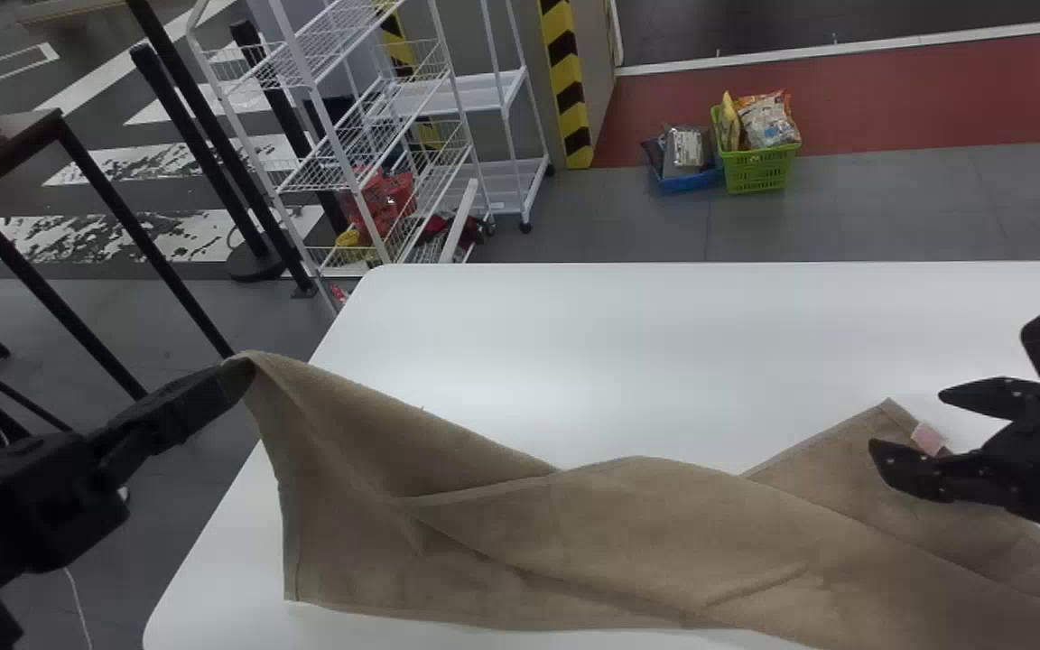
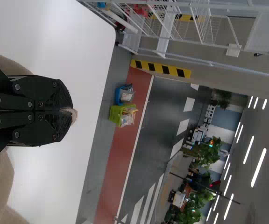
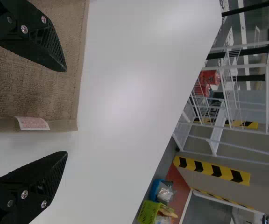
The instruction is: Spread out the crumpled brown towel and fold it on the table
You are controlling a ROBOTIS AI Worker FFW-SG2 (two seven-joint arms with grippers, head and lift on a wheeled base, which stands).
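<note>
The brown towel (image 1: 625, 547) should fall open with a straight top edge when I lift both corners, because loose diagonal folds (image 1: 484, 491) run between the two corners.
The brown towel (image 1: 664, 533) lies stretched and twisted over the white table, its left corner lifted by my left gripper (image 1: 236, 379). In the left wrist view my left gripper (image 2: 69, 112) is shut with a bit of towel (image 2: 74, 115) poking from its tips. At the right, my right gripper (image 1: 908, 424) stands open around the towel's far right edge, close to a corner with a pale label (image 1: 928, 439). The right wrist view has my right gripper (image 3: 65, 114) open, one finger over the towel (image 3: 41, 79), the other beyond its labelled edge.
The white table (image 1: 664, 343) has its rounded far left corner just in front of a wire rack (image 1: 366, 135). Beyond it on the floor stand a green basket (image 1: 759, 167) and a blue one (image 1: 687, 176). A dark-framed table (image 1: 5, 153) is at the far left.
</note>
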